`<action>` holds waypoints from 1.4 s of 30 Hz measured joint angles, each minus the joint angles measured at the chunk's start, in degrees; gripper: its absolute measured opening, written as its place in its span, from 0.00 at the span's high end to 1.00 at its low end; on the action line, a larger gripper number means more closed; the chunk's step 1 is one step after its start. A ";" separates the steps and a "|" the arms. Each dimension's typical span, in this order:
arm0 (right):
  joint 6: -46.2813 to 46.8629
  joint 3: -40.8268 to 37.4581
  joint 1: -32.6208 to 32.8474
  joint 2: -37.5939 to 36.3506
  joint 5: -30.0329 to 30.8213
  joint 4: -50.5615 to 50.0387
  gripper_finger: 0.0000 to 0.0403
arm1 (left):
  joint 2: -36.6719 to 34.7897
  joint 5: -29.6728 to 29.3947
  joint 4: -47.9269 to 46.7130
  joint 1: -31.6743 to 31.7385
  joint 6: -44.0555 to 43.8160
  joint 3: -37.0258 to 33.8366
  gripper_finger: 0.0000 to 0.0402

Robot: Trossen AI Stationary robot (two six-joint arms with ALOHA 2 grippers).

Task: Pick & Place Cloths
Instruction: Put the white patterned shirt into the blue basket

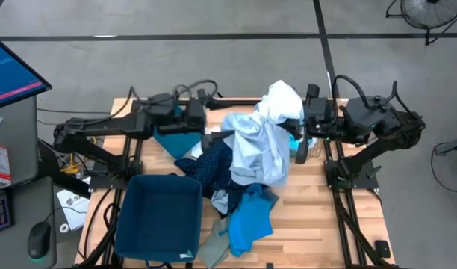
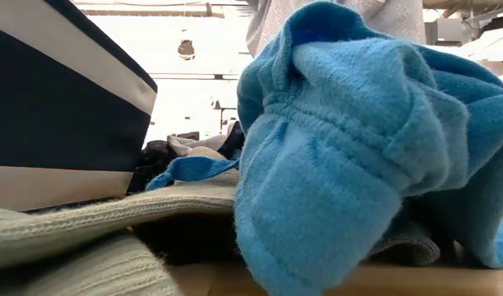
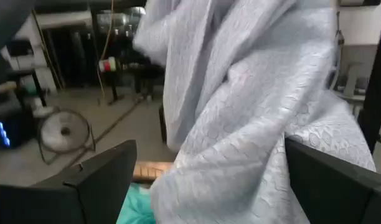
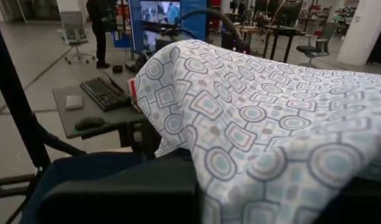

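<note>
The pale cloth's lower end (image 1: 260, 175) is hanging loose over the navy dotted cloth, so only the pale cloth will come off when I carry it away.
A pale grey-blue patterned cloth (image 1: 258, 142) is raised above the pile and hangs down over it. My right gripper (image 1: 302, 113) comes in level from the table's right, and the cloth (image 4: 259, 112) drapes over its fingers and hides them. My left gripper (image 1: 207, 123) is open near the middle of the table. Its fingers (image 3: 97, 180) stand on either side of the hanging cloth (image 3: 240, 124); I cannot tell whether they touch it. Navy dotted (image 1: 213, 168), bright blue (image 1: 251, 217), grey-green (image 1: 212, 250) and turquoise (image 1: 176, 142) cloths lie heaped on the table. My right gripper holds the pale cloth by its upper part (image 1: 282, 101), coming in level from the table's right. The cloth lies over the fingers and hides the place of contact. It hangs in slack folds below the gripper, its lower end (image 1: 251, 175) on the pile.
A rigid dark-blue bin (image 1: 157, 217) stands at the near left of the table, its wall (image 2: 54, 123) beside the heap. In the low view the bright blue cloth (image 2: 358, 140) and the grey-green cloth (image 2: 71, 238) fill the near edge. Bare wood (image 1: 325, 217) shows at the near right.
</note>
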 joint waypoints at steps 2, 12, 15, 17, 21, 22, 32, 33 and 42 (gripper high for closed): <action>-0.22 0.00 0.00 0.69 -0.59 0.04 0.97 | 1.17 1.39 0.93 0.20 -2.04 0.02 0.06; -1.40 0.00 -3.92 7.45 -16.77 3.52 0.97 | 10.27 12.06 11.16 0.04 -5.49 0.13 0.06; -1.67 -0.03 -5.99 9.09 -23.73 6.67 0.97 | 12.99 16.06 14.45 0.02 -6.71 0.13 0.06; -1.61 -0.03 -7.24 9.73 -28.67 8.62 0.97 | 14.04 19.95 17.19 0.00 -7.64 0.11 0.06; -0.63 -0.03 -8.75 10.22 -33.40 10.16 0.97 | 14.90 29.74 19.77 0.18 -8.26 0.13 0.07; -0.54 -0.03 -8.91 10.22 -33.58 10.18 0.97 | 14.91 30.93 19.98 0.09 -8.71 0.13 0.07; -0.46 0.00 -11.69 9.87 -36.25 11.27 0.97 | 14.85 37.18 22.93 -0.63 -13.43 0.15 0.66; -0.46 0.00 -12.00 9.87 -36.25 11.20 0.97 | 14.81 37.79 23.44 -0.63 -13.82 0.15 0.77; -0.53 -0.01 -15.40 6.77 -36.20 12.38 0.87 | 8.21 38.30 26.46 -0.16 -16.39 0.13 1.00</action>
